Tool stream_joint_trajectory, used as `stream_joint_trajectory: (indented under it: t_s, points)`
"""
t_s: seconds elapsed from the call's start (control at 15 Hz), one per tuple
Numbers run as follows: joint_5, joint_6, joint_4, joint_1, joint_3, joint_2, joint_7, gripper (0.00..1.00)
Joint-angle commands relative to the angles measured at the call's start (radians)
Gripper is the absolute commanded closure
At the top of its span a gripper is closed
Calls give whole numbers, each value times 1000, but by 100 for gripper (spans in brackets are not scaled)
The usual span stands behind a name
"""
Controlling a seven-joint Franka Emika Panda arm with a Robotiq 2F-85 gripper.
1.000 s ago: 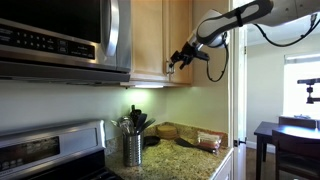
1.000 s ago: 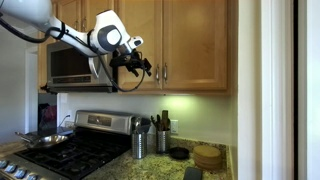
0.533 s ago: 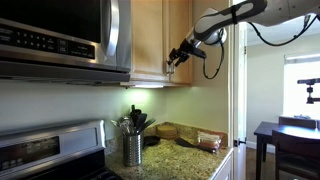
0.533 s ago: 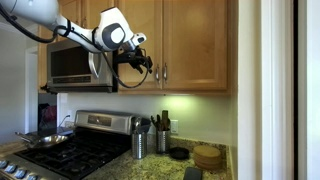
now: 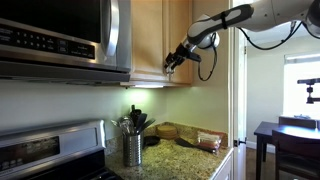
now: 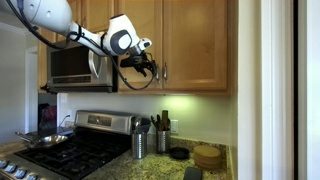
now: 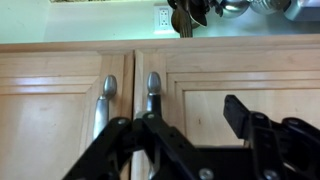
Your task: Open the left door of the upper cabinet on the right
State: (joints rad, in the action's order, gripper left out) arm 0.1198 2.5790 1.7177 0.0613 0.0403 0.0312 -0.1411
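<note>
The door's handle is overlapped by one finger of my gripper. Next, I move toward the cabinet's seam until the handle is between both fingers, and then close and pull.
The upper cabinet has two light wood doors, a left door and a right door, with two vertical metal handles side by side at the middle seam. My gripper is right at these handles; it also shows against the cabinet's lower corner in an exterior view. In the wrist view both handles show, one left of the seam and one right of it. My gripper is open. One finger lies over a door panel; the other overlaps the handle right of the seam.
A microwave hangs beside the cabinet above a stove. Utensil holders and round dishes stand on the granite counter below. A dark table stands beyond the counter's end.
My gripper has moved closer to the cabinet's two handles, and the arm has stretched further toward the doors. The doors have not moved.
</note>
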Motion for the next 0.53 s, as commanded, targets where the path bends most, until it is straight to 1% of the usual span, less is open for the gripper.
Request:
stream_joint_trajectory:
  t_s: [0.0, 0.07, 0.13, 0.27, 0.4, 0.47]
  points:
    - [24, 25, -46, 4, 18, -44, -66, 38]
    - [20, 24, -53, 9, 21, -50, -74, 36]
    - [19, 20, -55, 13, 24, -51, -86, 24]
    - [20, -4, -53, 19, 31, -39, -104, 11]
    - [25, 15, -48, 23, 37, -36, -131, 2]
    - [30, 19, -52, 25, 38, -39, -140, 0]
